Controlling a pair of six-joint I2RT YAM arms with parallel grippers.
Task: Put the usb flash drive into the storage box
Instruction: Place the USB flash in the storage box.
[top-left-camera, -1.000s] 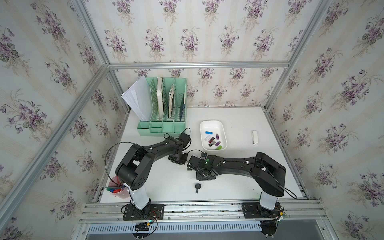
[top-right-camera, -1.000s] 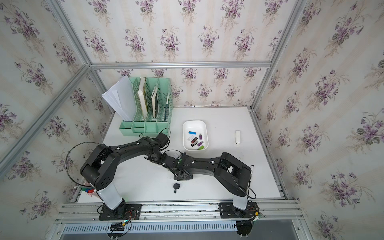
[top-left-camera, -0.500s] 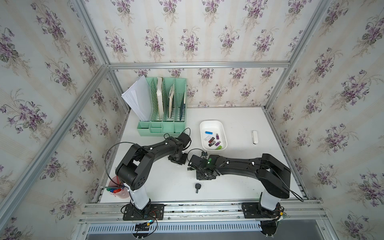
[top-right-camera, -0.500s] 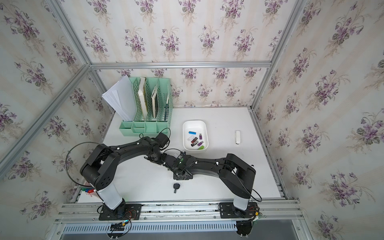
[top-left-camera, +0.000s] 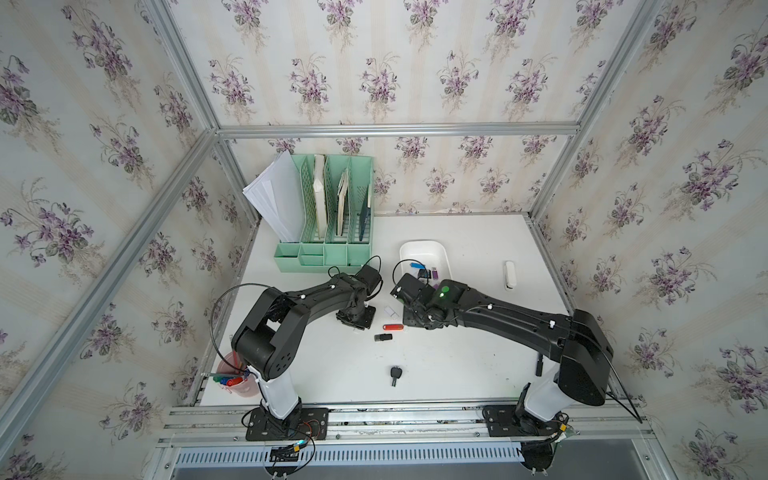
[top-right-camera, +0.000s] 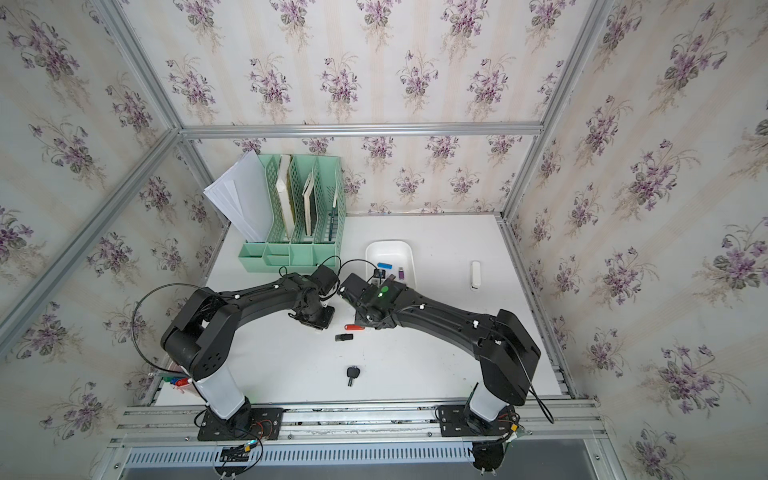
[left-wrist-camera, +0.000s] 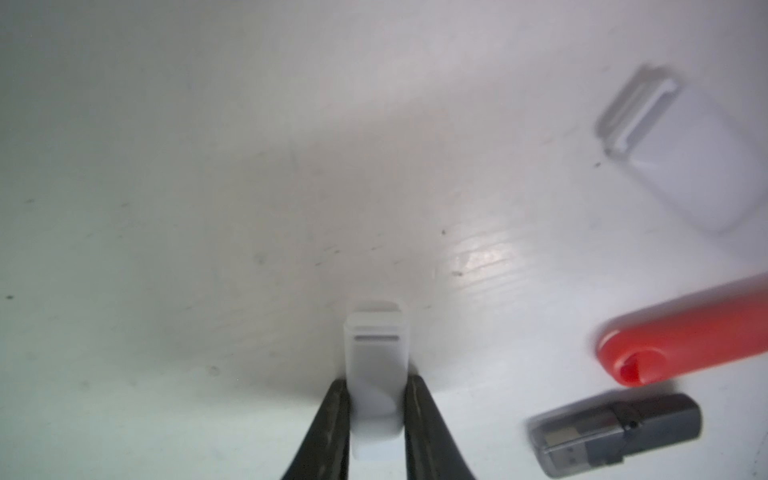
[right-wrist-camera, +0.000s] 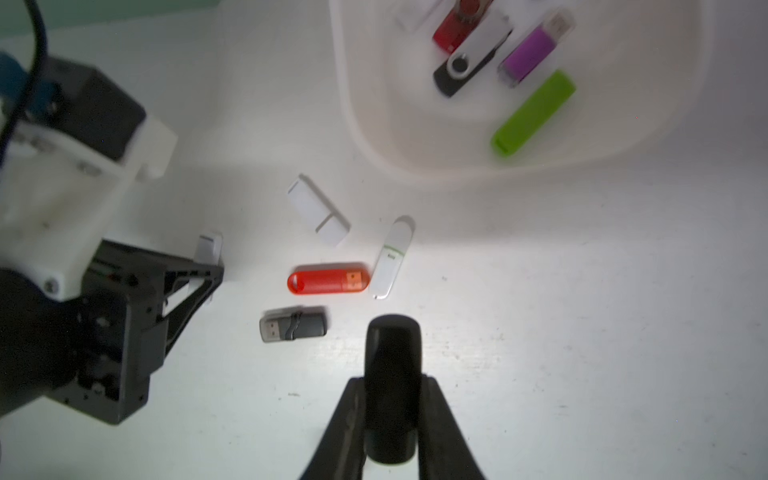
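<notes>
My right gripper is holding the black usb flash drive, and there is open room (top-right-camera: 401, 257) beside the blue drive in the storage box (top-right-camera: 390, 249). It should carry on there and let go of the flash drive low.
The white storage box (top-left-camera: 424, 248) (top-right-camera: 388, 248) (right-wrist-camera: 353, 104) stands at mid-table and holds several flash drives. My left gripper (left-wrist-camera: 376, 386) (top-left-camera: 356, 321) is shut on a small white usb flash drive (left-wrist-camera: 376, 345) (right-wrist-camera: 210, 247), low over the table left of the box. My right gripper (right-wrist-camera: 392, 382) (top-left-camera: 415, 318) is shut on a black usb flash drive (right-wrist-camera: 392, 345), just in front of the box's near end. Between the grippers lie a red drive (top-left-camera: 392, 327) (right-wrist-camera: 328, 278), a grey drive (top-left-camera: 382, 337) (right-wrist-camera: 293, 324) and two white drives (right-wrist-camera: 318, 210) (right-wrist-camera: 392, 257).
A mint-green file organizer (top-left-camera: 328, 249) with papers stands at the back left. A black key-shaped drive (top-left-camera: 395, 374) lies near the front edge, and a white drive (top-left-camera: 509, 274) lies right of the box. A pink pen cup (top-left-camera: 232, 374) sits by the left arm's base.
My right gripper has drawn back toward the box with the black drive, uncovering the red and grey drives. The left gripper has hardly moved.
</notes>
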